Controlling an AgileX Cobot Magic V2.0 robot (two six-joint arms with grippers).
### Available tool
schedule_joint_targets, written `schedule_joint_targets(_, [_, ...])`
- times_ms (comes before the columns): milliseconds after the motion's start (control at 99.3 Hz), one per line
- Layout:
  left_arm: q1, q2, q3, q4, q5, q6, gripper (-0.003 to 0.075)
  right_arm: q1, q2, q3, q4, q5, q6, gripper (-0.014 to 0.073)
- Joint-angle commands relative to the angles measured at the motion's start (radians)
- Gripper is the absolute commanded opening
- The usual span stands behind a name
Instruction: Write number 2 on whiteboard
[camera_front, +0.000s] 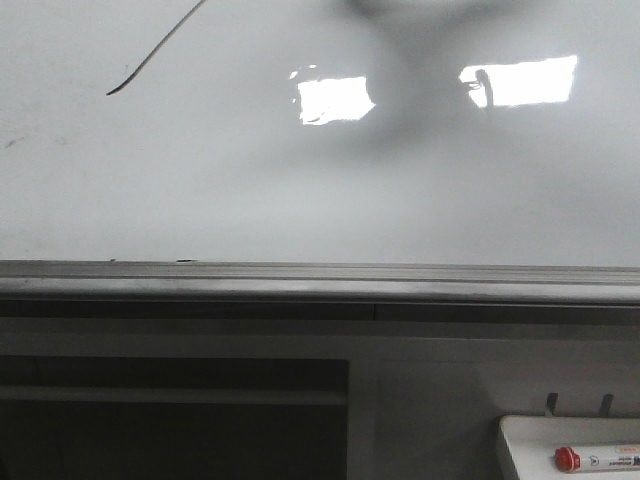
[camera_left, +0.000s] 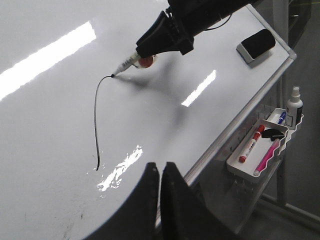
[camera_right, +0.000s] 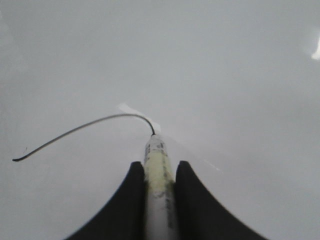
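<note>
Next, my right gripper sweeps back at a slant to the board (camera_front: 156, 190) below the stroke's loose end, because the stroke bends over at the white marker's tip (camera_left: 113, 75).
The whiteboard (camera_front: 200, 180) is a large glossy white board with a grey edge rail (camera_front: 320, 280); it also fills the left wrist view (camera_left: 150, 110) and the right wrist view (camera_right: 225, 75). A thin dark curved stroke (camera_left: 96, 120) is drawn on it, seen also in the front view (camera_front: 150, 58) and the right wrist view (camera_right: 75, 131). My right gripper (camera_right: 161, 172), also in the left wrist view (camera_left: 167, 37), is shut on a white marker (camera_right: 159, 175) whose tip (camera_left: 113, 76) touches the board at the stroke's end. My left gripper (camera_left: 160, 172) is shut and empty, over the board's lower edge.
A black-topped eraser (camera_left: 256, 45) lies on the board's far corner. A white tray (camera_left: 260, 150) hangs below the rail with a red-capped marker (camera_left: 250, 145), a pink marker and a small spray bottle (camera_left: 294, 106). The tray and red-capped marker also show in the front view (camera_front: 590, 460).
</note>
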Motion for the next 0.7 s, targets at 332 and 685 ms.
schedule_joint_targets(332, [-0.002, 0.014, -0.030, -0.014, -0.071, -0.018, -0.0020, 0.233, 0.142, 0.141, 0.262, -0.148, -0.005, -0.0062])
schedule_joint_targets(685, [-0.061, 0.014, -0.030, -0.019, -0.071, -0.024, -0.0020, 0.240, 0.131, 0.104, 0.298, -0.229, -0.005, -0.0062])
